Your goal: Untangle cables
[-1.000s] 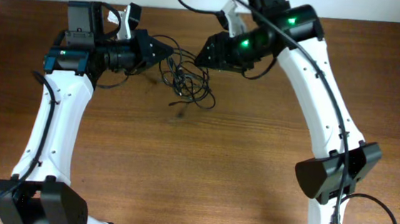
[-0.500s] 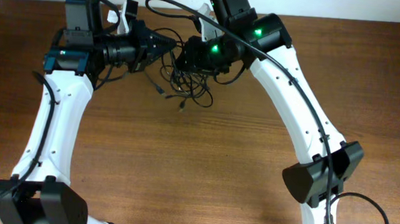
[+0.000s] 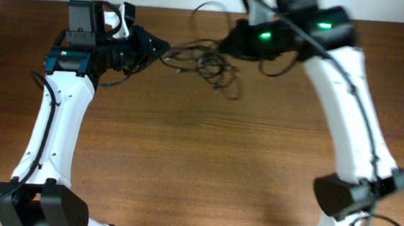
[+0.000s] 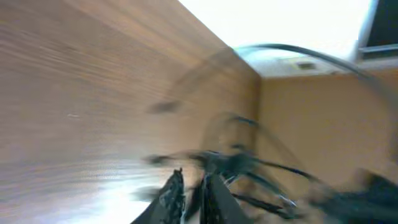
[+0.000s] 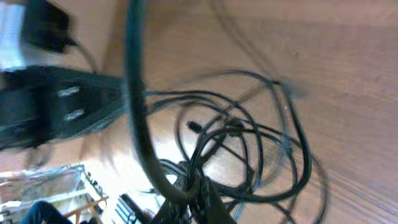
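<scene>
Crossed loops [image 3: 210, 62] bunch between my grippers, so next I lay the cables nearer the front [image 3: 224, 125], open both grippers and regrip the heap of cables with my left gripper.
The cables [image 3: 209, 64] are a loose tangle of thin black cords at the back of the table, drawn out into a line between my two grippers. My left gripper [image 3: 165, 49] points right at the tangle's left end. In the blurred left wrist view its jaws [image 4: 194, 186] stand almost together, with a dark strand of the cables [image 4: 242, 163] running from their tips. My right gripper [image 3: 225, 44] is at the tangle's right end. Seen from the right wrist, it [image 5: 198, 193] is shut on strands, and loops of the cables [image 5: 249, 143] hang beyond over the wood.
The brown wooden table [image 3: 198, 163] ends at a white wall close behind both grippers. A black strand of the tangle, close to the camera [image 5: 134, 93], arcs across the right wrist view. Both white arms reach in from the front corners.
The right gripper has shut on the tangle and swung right and back, pulling the cords out sideways. The left gripper has stayed nearly where it was.
</scene>
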Controlling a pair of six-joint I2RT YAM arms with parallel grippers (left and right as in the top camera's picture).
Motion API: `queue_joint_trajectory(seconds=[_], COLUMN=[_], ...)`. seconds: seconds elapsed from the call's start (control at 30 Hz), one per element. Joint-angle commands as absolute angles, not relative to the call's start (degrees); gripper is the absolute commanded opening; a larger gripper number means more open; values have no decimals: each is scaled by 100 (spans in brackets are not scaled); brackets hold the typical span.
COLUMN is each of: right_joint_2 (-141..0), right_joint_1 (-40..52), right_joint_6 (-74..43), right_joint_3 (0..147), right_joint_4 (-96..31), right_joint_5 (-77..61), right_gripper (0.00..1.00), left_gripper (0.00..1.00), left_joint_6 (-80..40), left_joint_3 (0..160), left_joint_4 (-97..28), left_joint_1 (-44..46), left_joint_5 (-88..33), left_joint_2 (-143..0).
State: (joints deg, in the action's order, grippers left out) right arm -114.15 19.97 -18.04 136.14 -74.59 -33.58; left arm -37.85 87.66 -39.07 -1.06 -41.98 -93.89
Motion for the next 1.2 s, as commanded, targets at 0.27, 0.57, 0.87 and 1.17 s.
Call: queue_joint_trajectory(seconds=[0.27,0.57,0.87,1.17], right_joint_2=[-10543,-10560,-10593,-10613], right_joint_1=[1118,1955,1953,1949], right_joint_6=[-1391,-1540,-1549,-1546], right_joint_3=[13544,13500,13500,13500], right_joint_4=[-8114,-8005,-7994,-8003], right_joint_5=[-3953,-3306,-3249,-3249], right_gripper=[4,4,4,4], left_gripper=[25,59,100,61], left_joint_6=[-720,-19,-200,-2871], left_joint_3=[8849,8849,8849,8849], left_joint_4=[-5317,-3896,-3192,-2617], left_joint_1=[-148,648,1496,1562], left_joint_5=[-3221,-6552,-6187,-2661], left_joint_2=[-9233,-9233,-9233,-9233])
